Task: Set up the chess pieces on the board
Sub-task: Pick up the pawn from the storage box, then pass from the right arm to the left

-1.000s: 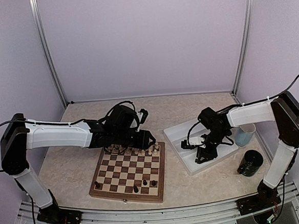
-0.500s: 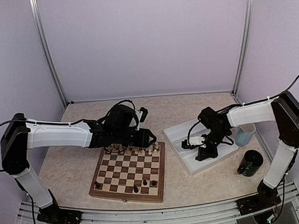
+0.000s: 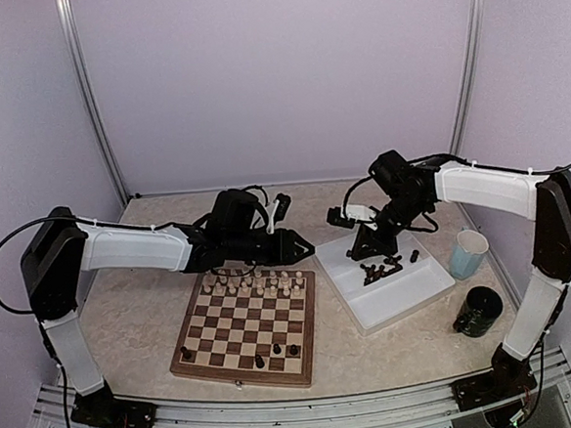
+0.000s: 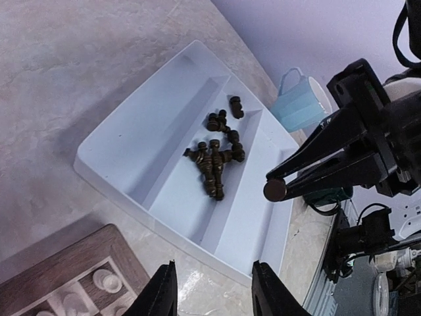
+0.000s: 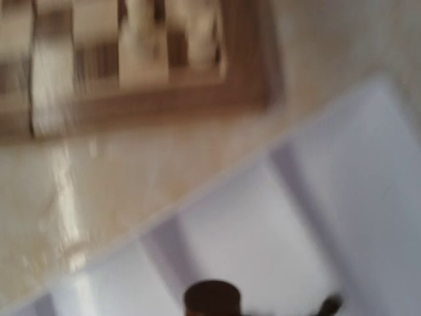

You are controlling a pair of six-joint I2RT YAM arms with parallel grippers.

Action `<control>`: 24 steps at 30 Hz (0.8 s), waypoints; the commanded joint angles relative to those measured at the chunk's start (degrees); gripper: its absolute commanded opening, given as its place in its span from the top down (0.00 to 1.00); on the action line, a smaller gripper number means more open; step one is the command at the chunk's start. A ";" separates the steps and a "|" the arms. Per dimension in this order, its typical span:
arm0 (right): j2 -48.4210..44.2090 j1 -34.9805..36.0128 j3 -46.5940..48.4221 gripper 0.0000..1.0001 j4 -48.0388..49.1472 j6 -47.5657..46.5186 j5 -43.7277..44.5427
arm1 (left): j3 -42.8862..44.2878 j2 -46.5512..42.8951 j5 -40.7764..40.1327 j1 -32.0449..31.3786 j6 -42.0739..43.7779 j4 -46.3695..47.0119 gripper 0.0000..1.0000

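My right gripper is holding the dark piece over the tray and the board lies in front of my left arm, so next my left gripper takes its round base.
The board lies in front of the left arm. Cream chess pieces fill its two far rows and a few dark ones stand on the near row. My left gripper is open and empty, well above the table between the board's far right corner and the white tray. My right gripper is shut on a dark chess piece, held above the tray's left end. More dark pieces lie heaped in the tray's middle compartment. The right wrist view is blurred and shows the piece's round base.
A pale blue cup stands right of the tray and a black cup stands nearer the front. The board's far right corner lies well below my left fingers. Metal frame posts rise at the back corners.
My right gripper has lifted out of the tray with a dark piece and swung back and left. My left gripper has drawn off the board's far edge toward the tray.
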 commanded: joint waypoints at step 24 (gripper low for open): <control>2.38 4.58 5.03 0.91 -1.78 1.52 -10.13 | 5.90 9.29 15.58 -1.47 -7.02 9.04 0.63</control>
